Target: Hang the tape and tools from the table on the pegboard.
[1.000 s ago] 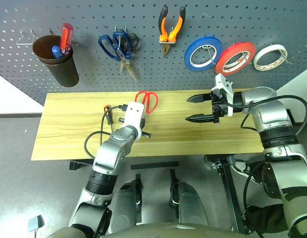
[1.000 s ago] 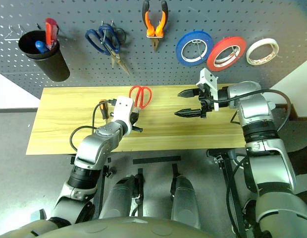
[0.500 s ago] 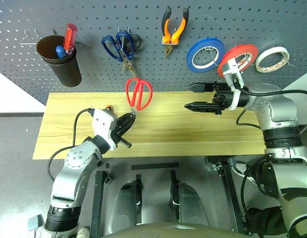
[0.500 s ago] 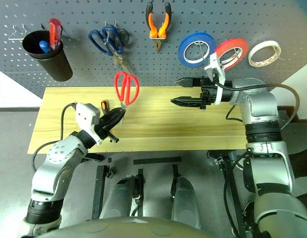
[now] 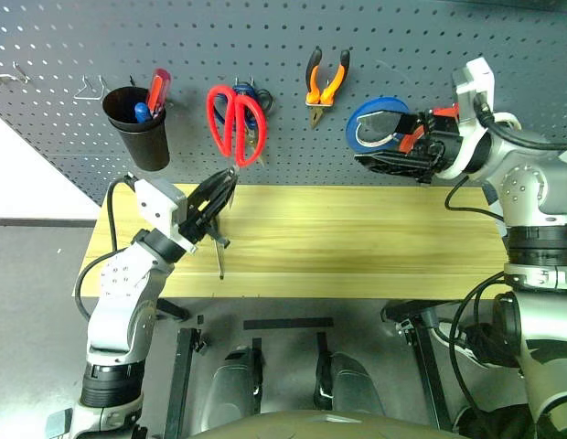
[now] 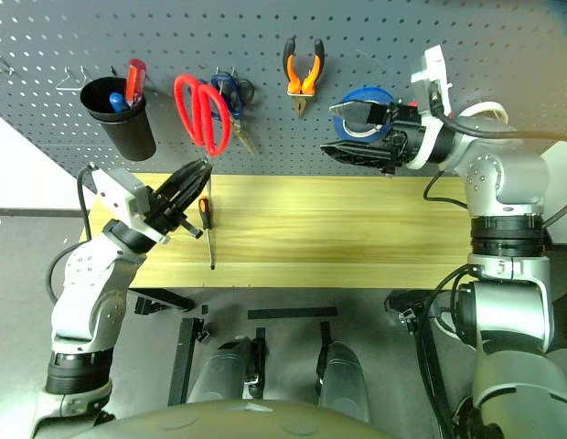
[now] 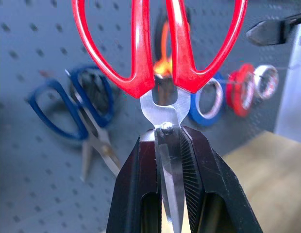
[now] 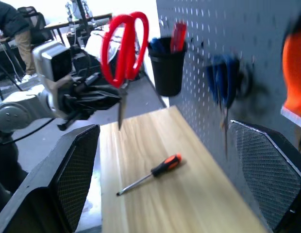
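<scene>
The red scissors' handle loops (image 5: 232,121) stick out free above the robot's left gripper, so it should keep heading for the hook at the blue-handled scissors (image 5: 251,82) until a loop hangs there.
My left gripper (image 5: 227,179) is shut on the blades of the red-handled scissors (image 5: 234,121) and holds them handles-up in front of the pegboard (image 5: 402,37); its fingers (image 7: 136,174) clamp just below the pivot. The screwdriver (image 5: 217,247), with its black-and-orange handle, lies on the table (image 5: 375,247) under that gripper. On the board hang the orange-and-black pliers (image 5: 315,91). At the board's far right hangs the whitish tape (image 6: 487,111), partly behind my right arm. My right gripper (image 5: 359,142) is wide open and empty, level in front of the blue roll (image 5: 379,123).
A black cup (image 5: 139,133) with a red and a blue screwdriver hangs on the board's left. Blue-handled scissors (image 5: 254,96) hang right behind the red scissors. A red roll (image 7: 242,90) sits between the blue roll and the tape.
My left gripper has lifted the red scissors off the table and up to the pegboard. My right gripper has risen, still open, to the height of the rolls. The view tilted upward.
</scene>
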### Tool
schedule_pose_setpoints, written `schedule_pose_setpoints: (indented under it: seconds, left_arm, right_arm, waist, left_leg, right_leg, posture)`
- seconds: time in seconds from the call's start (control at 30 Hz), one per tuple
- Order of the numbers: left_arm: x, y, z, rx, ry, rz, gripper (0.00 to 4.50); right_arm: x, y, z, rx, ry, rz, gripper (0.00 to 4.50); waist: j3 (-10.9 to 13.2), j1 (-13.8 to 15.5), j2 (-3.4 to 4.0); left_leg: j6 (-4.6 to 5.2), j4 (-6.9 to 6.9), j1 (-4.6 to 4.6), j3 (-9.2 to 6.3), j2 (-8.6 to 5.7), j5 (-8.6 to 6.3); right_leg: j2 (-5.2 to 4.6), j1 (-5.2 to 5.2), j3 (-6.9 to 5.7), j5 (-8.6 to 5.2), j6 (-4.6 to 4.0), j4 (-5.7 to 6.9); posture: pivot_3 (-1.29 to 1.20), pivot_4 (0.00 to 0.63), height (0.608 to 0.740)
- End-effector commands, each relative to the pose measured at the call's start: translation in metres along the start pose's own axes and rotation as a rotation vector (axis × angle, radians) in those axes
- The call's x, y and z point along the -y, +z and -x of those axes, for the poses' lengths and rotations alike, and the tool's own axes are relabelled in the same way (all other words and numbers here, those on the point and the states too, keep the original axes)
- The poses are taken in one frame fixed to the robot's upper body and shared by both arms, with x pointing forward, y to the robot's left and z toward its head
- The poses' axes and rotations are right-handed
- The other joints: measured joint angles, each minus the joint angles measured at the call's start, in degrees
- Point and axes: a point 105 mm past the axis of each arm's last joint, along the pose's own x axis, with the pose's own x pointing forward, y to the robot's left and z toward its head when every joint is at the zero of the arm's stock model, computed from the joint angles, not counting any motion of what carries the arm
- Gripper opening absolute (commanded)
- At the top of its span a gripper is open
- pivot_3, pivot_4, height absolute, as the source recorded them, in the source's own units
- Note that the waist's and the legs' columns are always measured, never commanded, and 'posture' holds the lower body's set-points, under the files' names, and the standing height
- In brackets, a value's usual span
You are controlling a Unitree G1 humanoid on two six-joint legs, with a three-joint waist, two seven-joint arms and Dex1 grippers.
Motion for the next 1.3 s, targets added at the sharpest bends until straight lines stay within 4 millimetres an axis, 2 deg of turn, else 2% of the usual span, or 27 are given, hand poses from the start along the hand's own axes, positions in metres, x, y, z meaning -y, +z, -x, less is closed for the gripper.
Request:
schedule_pose_setpoints:
  seconds: [0.03, 0.1, 0.47, 0.6, 0.83, 1.07, 1.23, 1.3]
  left_arm:
    - [-0.011, 0.003, -0.006, 0.006, 0.086, -0.050, 0.24]
    - [-0.014, -0.001, -0.011, 0.000, 0.124, -0.043, 0.24]
    - [-0.004, -0.015, -0.027, -0.049, 0.084, -0.104, 0.24]
    - [-0.001, -0.030, -0.028, -0.126, 0.076, -0.121, 0.24]
    - [0.004, -0.045, -0.044, -0.172, 0.095, -0.140, 0.24]
    - [-0.003, -0.056, -0.060, -0.207, 0.132, -0.144, 0.24]
    - [-0.016, -0.065, -0.064, -0.232, 0.225, -0.096, 0.24]
    - [-0.016, -0.066, -0.067, -0.226, 0.239, -0.072, 0.98]
  right_arm:
    - [-0.004, 0.020, 0.004, 0.021, 0.000, 0.082, 4.50]
    - [-0.004, 0.021, 0.004, 0.019, -0.003, 0.084, 4.50]
    - [-0.003, 0.018, 0.008, -0.012, -0.034, 0.094, 4.50]
    - [-0.003, 0.018, 0.010, -0.015, -0.039, 0.094, 4.50]
    - [-0.002, 0.016, 0.012, -0.026, -0.057, 0.096, 4.50]
    - [-0.004, 0.011, 0.013, -0.038, -0.071, 0.095, 4.50]
    - [-0.003, 0.008, 0.014, -0.054, -0.081, 0.105, 4.50]
    - [-0.002, 0.008, 0.013, -0.051, -0.083, 0.106, 4.50]
  waist:
    - [-0.5, 0.0, -0.01]
    - [-0.7, 0.0, 0.00]
    - [-1.2, -0.2, 0.00]
    - [-1.2, -0.1, 0.03]
    - [-1.2, -0.1, 0.02]
    - [-1.3, -0.3, 0.02]
    - [-1.3, -0.3, 0.02]
    - [-1.3, -0.4, 0.02]
  left_leg:
    - [0.00, -0.01, 0.00, -0.01, 0.00, 0.00]
    - [0.00, -0.01, 0.02, 0.00, 0.00, 0.00]
    - [0.00, 0.00, 0.11, 0.00, 0.00, 0.00]
    - [0.00, 0.01, 0.11, 0.00, 0.00, 0.00]
    - [0.00, 0.05, 0.13, -0.01, 0.00, 0.00]
    - [0.00, 0.06, 0.14, 0.00, 0.00, 0.01]
    - [0.01, 0.09, 0.16, -0.01, -0.01, 0.01]
    - [0.00, 0.09, 0.16, -0.01, -0.01, 0.01]
  right_leg:
    - [0.02, 0.01, 0.00, 0.00, 0.00, 0.00]
    - [0.03, 0.02, -0.01, 0.00, 0.00, 0.00]
    - [0.04, 0.09, -0.01, 0.00, 0.00, 0.01]
    - [0.03, 0.10, -0.01, 0.00, 0.00, 0.01]
    - [0.03, 0.13, -0.01, 0.00, 0.00, 0.03]
    - [0.03, 0.13, -0.01, 0.01, -0.01, 0.05]
    - [0.03, 0.16, -0.01, 0.01, 0.00, 0.06]
    - [0.03, 0.16, -0.01, 0.01, 0.00, 0.06]
  posture:
    - [0.02, 0.103, 0.732]
    - [0.02, 0.101, 0.732]
    - [-0.01, 0.106, 0.732]
    - [-0.01, 0.109, 0.732]
    - [-0.03, 0.114, 0.732]
    - [-0.04, 0.114, 0.732]
    - [-0.04, 0.114, 0.732]
    - [-0.04, 0.114, 0.732]
